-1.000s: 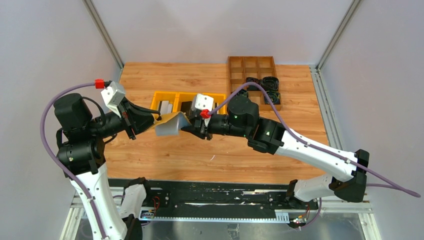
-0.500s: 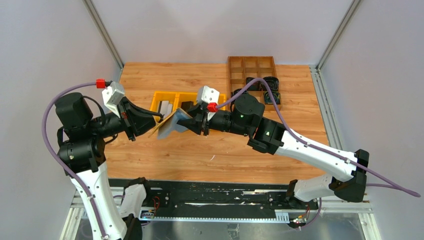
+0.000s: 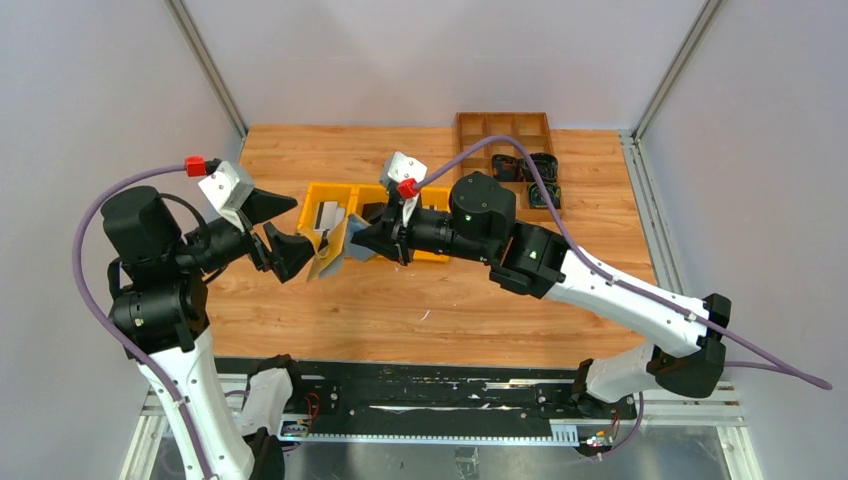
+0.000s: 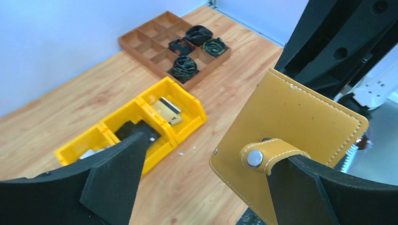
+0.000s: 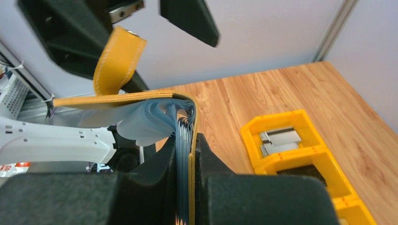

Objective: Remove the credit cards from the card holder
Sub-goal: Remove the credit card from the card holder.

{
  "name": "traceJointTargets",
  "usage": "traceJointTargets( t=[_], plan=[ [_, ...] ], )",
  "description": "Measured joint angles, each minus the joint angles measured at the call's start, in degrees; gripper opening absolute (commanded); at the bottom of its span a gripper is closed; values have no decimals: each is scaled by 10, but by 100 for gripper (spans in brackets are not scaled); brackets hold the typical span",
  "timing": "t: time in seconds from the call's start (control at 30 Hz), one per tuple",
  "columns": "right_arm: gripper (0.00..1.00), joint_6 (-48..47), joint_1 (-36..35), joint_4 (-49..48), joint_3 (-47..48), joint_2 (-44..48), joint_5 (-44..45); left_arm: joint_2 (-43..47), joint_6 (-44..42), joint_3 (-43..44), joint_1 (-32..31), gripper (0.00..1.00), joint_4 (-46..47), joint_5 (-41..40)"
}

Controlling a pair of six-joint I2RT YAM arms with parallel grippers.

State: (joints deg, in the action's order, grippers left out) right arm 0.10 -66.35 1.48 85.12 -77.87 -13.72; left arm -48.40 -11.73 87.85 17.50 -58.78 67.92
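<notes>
My right gripper is pinching the grey-blue sleeves (image 5: pixel 183 138) together with the cover, so my left gripper needs to hold the strap side (image 4: pixel 300 115) while my right gripper takes just the cover.
The mustard-tan card holder (image 3: pixel 328 250) hangs upright above the table between the two arms. My right gripper (image 3: pixel 356 242) is shut on its edge. In the right wrist view the cover and the grey-blue sleeves (image 5: pixel 145 123) sit pinched between my right gripper's (image 5: pixel 188 187) fingers, and the sleeves fan out past them. My left gripper (image 3: pixel 301 228) stands wide open beside the holder. In the left wrist view the holder (image 4: pixel 291 117) fills the right side, and its snap strap (image 4: pixel 263 154) rests over the right finger (image 4: pixel 319 197). Silver-grey credit cards (image 5: pixel 280 139) lie in a yellow bin.
A row of joined yellow bins (image 3: pixel 318 188) stands just behind the holder, with cards and dark items inside. A brown wooden compartment tray (image 3: pixel 505 128) at the back right holds black coiled items (image 3: pixel 540 165). Grey walls close in the table on three sides.
My left gripper has sprung open and let go of the card holder. The right gripper has closed tighter on it and shifted slightly left, and the holder now stands more upright.
</notes>
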Motion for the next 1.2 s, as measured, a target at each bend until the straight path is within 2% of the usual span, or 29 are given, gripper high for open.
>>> traceJointTargets(
  t=[0.17, 0.37, 0.6, 0.9, 1.2],
  plan=[
    [0, 32, 0, 75, 61, -29, 43, 21, -29, 4, 0, 100, 3, -31],
    [0, 60, -3, 147, 112, -63, 102, 51, -45, -13, 0, 100, 2, -23],
    [0, 101, -2, 200, 121, -75, 188, 59, -62, -18, 0, 100, 3, -11],
    [0, 212, -1, 203, 173, -92, 132, 109, -161, -132, 0, 100, -2, -59],
    [0, 276, -1, 192, 183, -141, 68, 123, -195, -140, 0, 100, 1, -64]
  ],
)
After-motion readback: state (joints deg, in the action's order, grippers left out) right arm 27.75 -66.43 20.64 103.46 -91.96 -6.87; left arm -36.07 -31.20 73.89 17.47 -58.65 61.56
